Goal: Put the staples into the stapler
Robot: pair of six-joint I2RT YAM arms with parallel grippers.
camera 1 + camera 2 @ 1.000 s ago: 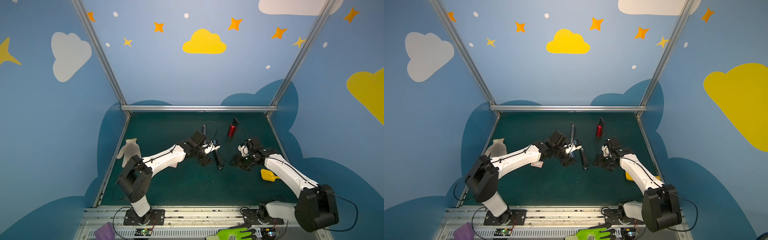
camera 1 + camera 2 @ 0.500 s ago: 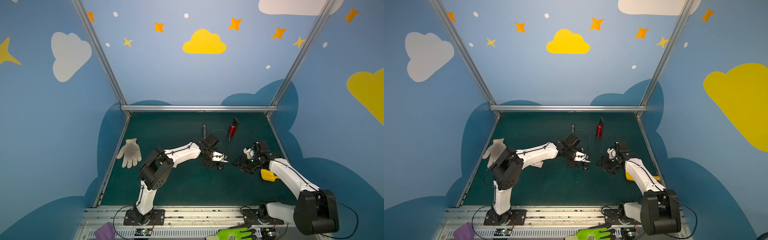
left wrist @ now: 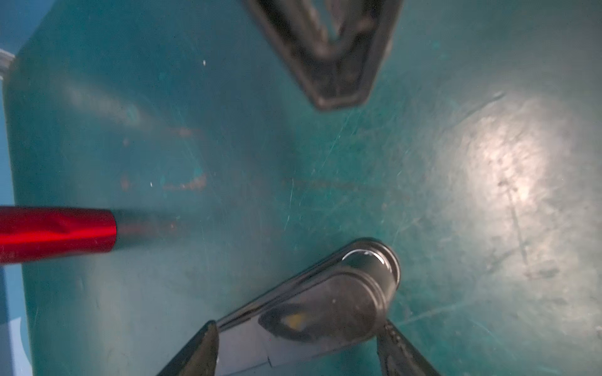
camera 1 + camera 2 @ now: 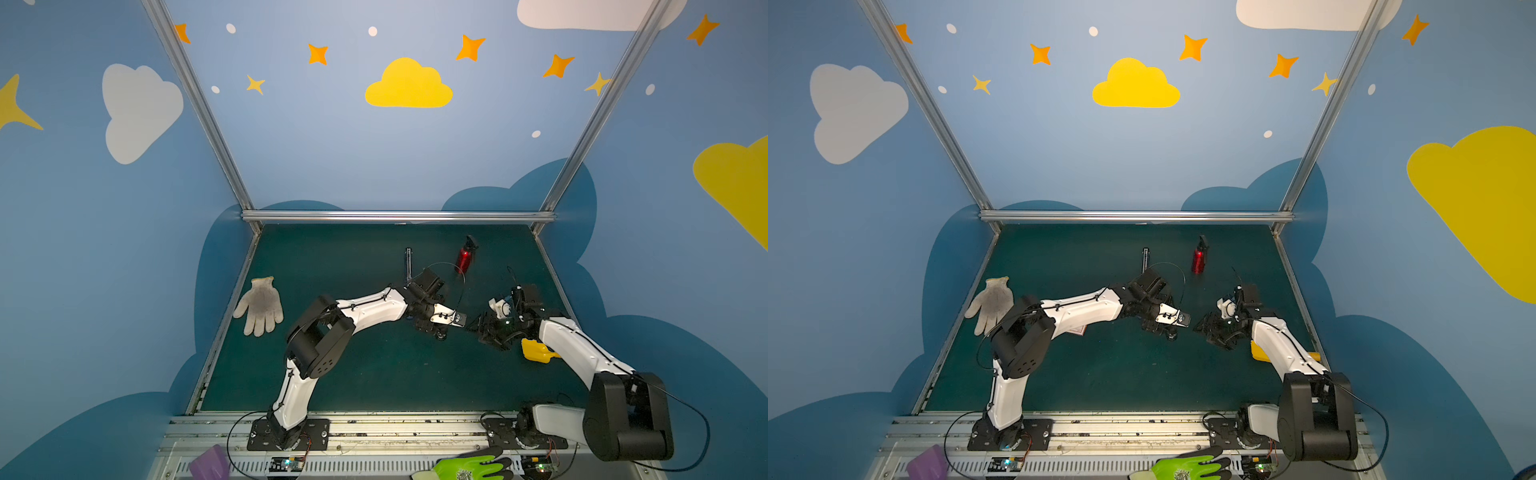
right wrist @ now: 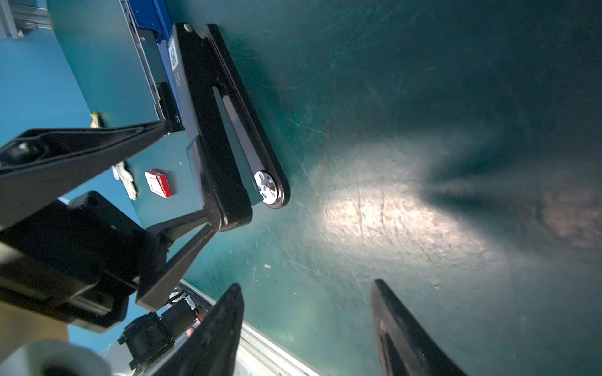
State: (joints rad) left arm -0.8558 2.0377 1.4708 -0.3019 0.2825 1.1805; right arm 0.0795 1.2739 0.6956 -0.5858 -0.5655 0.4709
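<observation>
The black stapler lies slanted (image 3: 304, 319) over my left gripper's fingers. Next, I turn that gripper in line and raise the top arm (image 3: 360, 297) by its front end.
The black stapler (image 5: 228, 136), with a silver round disc near its end, lies on the green mat in the middle. My left gripper (image 3: 298, 325) straddles it, but its fingers (image 5: 182, 250) are still apart, so it is open around the stapler (image 3: 325, 302), not yet gripping it. In both top views that gripper (image 4: 436, 330) is low over the mat. My right gripper (image 5: 306, 285) stands open and empty just right of the stapler, facing it (image 4: 484, 330). The staples (image 5: 158, 184), a small white box with a red mark, lie beyond the stapler, partly under my left forearm (image 4: 1077, 331).
A red bottle (image 4: 464, 257) and a thin dark tool (image 4: 408, 264) are at the back. A white glove (image 4: 261, 305) lies at the left and a yellow object (image 4: 536, 351) under my right arm. A green glove (image 4: 469, 469) lies on the front rail.
My left arm's elbow has swung in toward the middle, and its gripper has come down and right onto the stapler. The right gripper has shifted slightly to the right.
</observation>
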